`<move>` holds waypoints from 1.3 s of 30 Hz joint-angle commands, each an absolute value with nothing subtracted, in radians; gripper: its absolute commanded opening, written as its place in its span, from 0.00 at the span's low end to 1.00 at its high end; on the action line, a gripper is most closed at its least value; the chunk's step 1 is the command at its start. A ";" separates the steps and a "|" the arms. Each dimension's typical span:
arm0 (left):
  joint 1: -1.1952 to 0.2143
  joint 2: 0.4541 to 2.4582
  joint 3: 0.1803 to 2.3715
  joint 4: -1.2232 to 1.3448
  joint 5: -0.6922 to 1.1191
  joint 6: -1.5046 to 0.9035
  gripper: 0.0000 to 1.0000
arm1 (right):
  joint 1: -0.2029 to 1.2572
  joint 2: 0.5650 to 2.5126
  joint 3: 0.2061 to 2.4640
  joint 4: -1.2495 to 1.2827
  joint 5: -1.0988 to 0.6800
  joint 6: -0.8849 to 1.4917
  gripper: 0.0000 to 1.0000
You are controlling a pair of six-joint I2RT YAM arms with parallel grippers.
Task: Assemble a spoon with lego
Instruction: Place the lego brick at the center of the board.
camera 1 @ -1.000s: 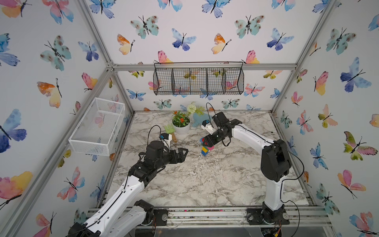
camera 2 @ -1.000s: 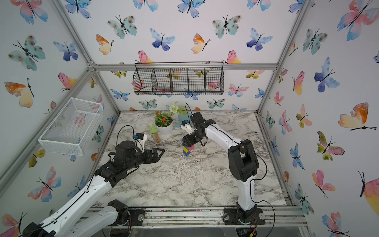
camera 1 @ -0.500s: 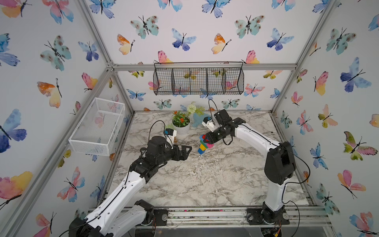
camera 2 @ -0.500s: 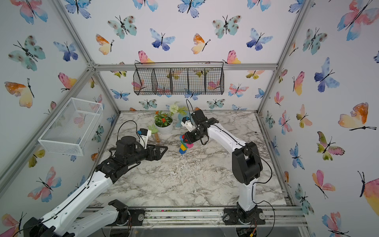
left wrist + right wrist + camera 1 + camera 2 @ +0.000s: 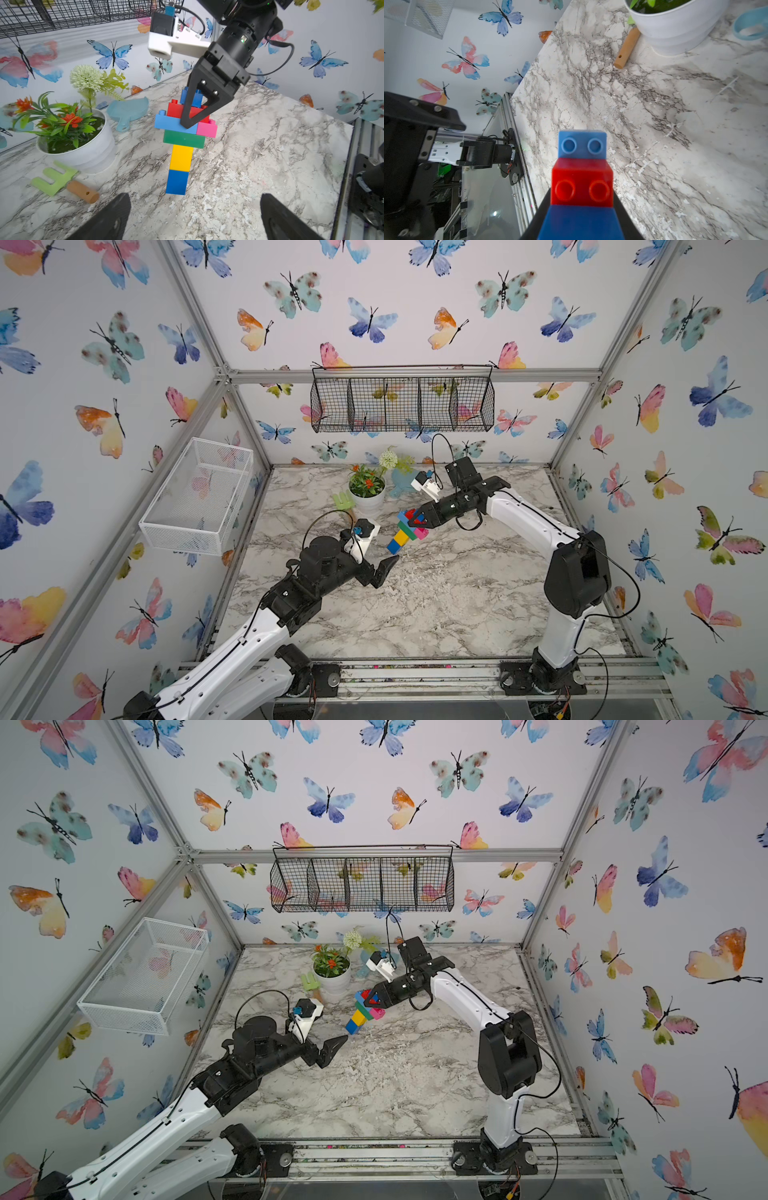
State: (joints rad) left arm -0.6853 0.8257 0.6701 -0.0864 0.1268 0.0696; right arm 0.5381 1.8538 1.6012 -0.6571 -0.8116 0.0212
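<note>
Next, my left gripper takes the spoon by the green brick and lays it flat, because the stem (image 5: 393, 545) hangs at a slant from my right gripper's hold on the spoon's head.
The spoon (image 5: 405, 531) (image 5: 360, 1014) is one joined lego shape. It has a dark blue and yellow stem under a green, light-blue, pink and red head with a dark blue brick on top. It hangs tilted over the middle of the table. My right gripper (image 5: 415, 523) (image 5: 371, 1001) (image 5: 581, 218) is shut on the head of the spoon (image 5: 582, 182). In the left wrist view one of its fingers (image 5: 195, 112) crosses the red brick of the spoon (image 5: 180, 158). My left gripper (image 5: 384, 570) (image 5: 332, 1050) (image 5: 193, 218) stands open and empty just short of the stem's blue end.
A white flower pot (image 5: 368, 495) stands at the back of the table. A green rake with a wooden handle (image 5: 343, 501) and a pale-blue toy dustpan (image 5: 401, 483) lie beside it. A white mesh basket (image 5: 199, 493) hangs on the left wall and a black wire basket (image 5: 401, 400) on the back wall.
My right gripper has closed on the spoon's head and tilted it up with the stem pointing at the left gripper. The left gripper has shifted a little towards the spoon.
</note>
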 commanded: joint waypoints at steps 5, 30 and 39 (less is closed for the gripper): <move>-0.812 0.952 0.706 -0.056 -0.057 0.141 0.98 | 0.538 1.769 1.510 -0.569 -1.000 0.062 0.26; -0.838 1.210 0.857 -0.101 0.011 0.123 0.87 | 0.538 1.707 1.382 -0.510 -1.023 0.077 0.26; -0.840 1.235 0.868 -0.118 0.007 0.120 0.72 | 0.538 1.704 1.368 -0.495 -1.031 0.086 0.25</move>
